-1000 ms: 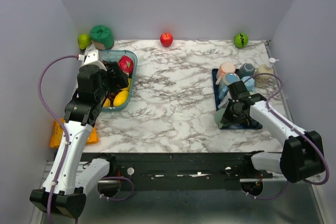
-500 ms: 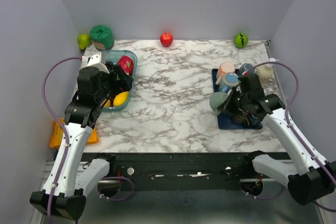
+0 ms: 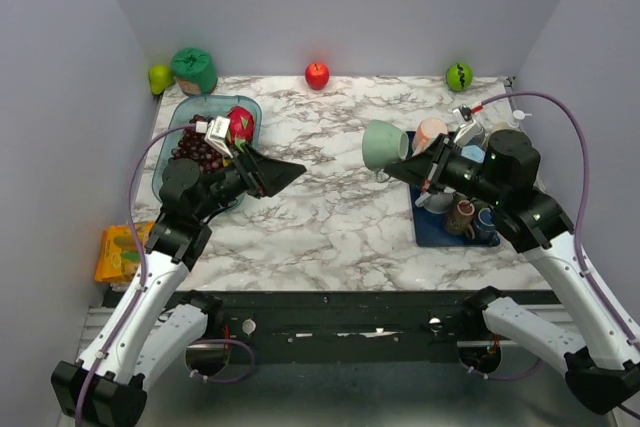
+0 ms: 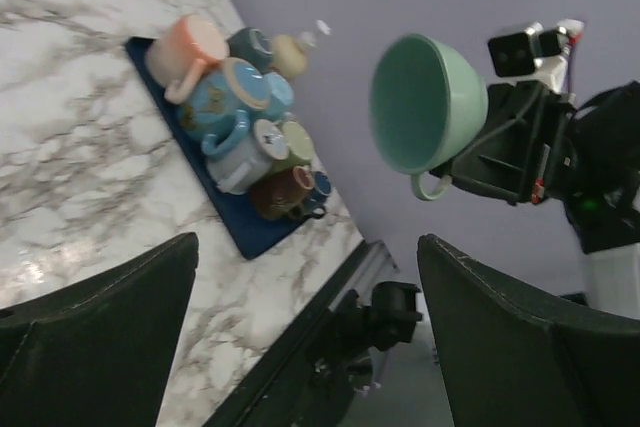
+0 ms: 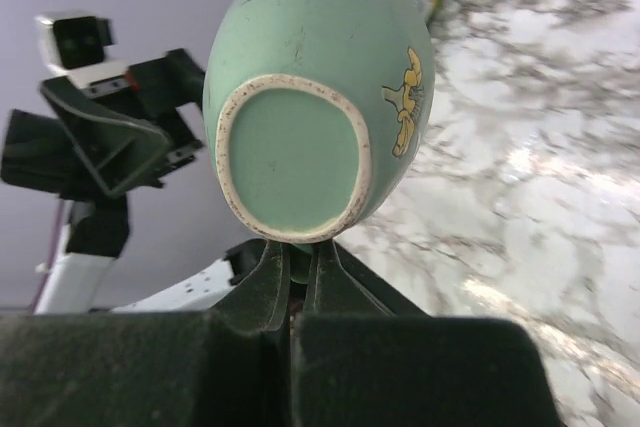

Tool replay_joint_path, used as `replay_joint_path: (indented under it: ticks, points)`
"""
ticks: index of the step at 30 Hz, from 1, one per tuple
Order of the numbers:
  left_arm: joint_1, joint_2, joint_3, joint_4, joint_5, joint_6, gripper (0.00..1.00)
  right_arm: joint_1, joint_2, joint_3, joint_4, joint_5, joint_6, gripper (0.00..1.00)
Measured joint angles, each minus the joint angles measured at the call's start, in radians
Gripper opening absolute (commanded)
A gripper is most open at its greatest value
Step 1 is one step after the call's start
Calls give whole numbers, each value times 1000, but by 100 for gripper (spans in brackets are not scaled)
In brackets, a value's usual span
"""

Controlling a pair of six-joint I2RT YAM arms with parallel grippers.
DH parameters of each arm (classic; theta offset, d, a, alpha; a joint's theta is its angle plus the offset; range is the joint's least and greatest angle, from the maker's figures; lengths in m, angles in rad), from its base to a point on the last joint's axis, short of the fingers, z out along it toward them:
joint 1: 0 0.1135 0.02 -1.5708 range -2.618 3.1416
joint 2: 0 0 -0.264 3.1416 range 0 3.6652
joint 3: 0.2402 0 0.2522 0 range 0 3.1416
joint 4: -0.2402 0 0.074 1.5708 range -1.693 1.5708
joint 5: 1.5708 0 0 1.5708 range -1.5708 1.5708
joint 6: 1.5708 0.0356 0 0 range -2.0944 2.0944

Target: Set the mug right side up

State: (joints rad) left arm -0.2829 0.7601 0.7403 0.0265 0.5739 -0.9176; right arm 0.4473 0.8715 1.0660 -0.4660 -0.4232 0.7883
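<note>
My left gripper's fingers are open, with the mug's handle hanging (image 4: 430, 188) below its opening and facing them. My left gripper should carry on going toward the handle (image 3: 382, 176) and close on it.
A mint-green mug (image 3: 381, 146) is held in the air over the middle of the table, lying on its side with its mouth facing left. My right gripper (image 3: 412, 170) is shut on its handle. In the right wrist view its base (image 5: 294, 160) faces the camera above the pinched fingers (image 5: 270, 272). In the left wrist view the mug (image 4: 425, 104) shows its open mouth and handle. My left gripper (image 3: 285, 175) is open and empty, raised over the table's left half, pointing right toward the mug with a gap between them.
A blue tray (image 3: 440, 229) at the right holds several mugs (image 3: 433, 134). A teal bin (image 3: 190, 110) of toy fruit stands at the left. A red apple (image 3: 317, 74), a green fruit (image 3: 459, 76) and green items (image 3: 193, 68) line the back edge. An orange packet (image 3: 118, 253) lies front left.
My right arm lifted the green mug off the tray and carried it left and up over mid-table. My left arm swung away from above the bin and now points right, jaws open.
</note>
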Motion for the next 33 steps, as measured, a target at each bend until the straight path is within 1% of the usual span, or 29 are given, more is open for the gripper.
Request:
replay_joint_path:
  ticks: [3, 7, 11, 13, 14, 17, 18, 19, 24, 29, 33]
  points:
    - [-103, 16, 0, 130, 2, -87, 99, 53, 25, 19, 110, -25, 38, 1]
    - [-227, 78, 36, 255, -2, -153, 99, 127, 85, 52, 253, -36, 80, 1]
    - [-312, 152, 89, 311, -16, -173, 99, 180, 152, 97, 378, -36, 117, 1]
    - [-338, 174, 106, 325, -31, -175, 97, 196, 161, 101, 404, -36, 127, 1]
    - [-343, 179, 111, 329, -39, -176, 96, 201, 167, 105, 422, -36, 133, 1]
    - [-354, 185, 122, 349, -66, -186, 86, 214, 181, 114, 470, -36, 150, 1]
    - [-354, 185, 123, 356, -72, -189, 81, 216, 183, 116, 480, -36, 154, 1]
    - [-354, 186, 124, 368, -80, -195, 79, 219, 184, 116, 490, -36, 158, 1]
    - [-354, 200, 129, 407, -113, -222, 73, 234, 188, 115, 541, -36, 175, 1]
    - [-360, 203, 129, 432, -159, -251, 71, 242, 193, 101, 576, -36, 185, 1]
    - [-361, 202, 129, 441, -195, -268, 65, 246, 194, 85, 587, -36, 188, 1]
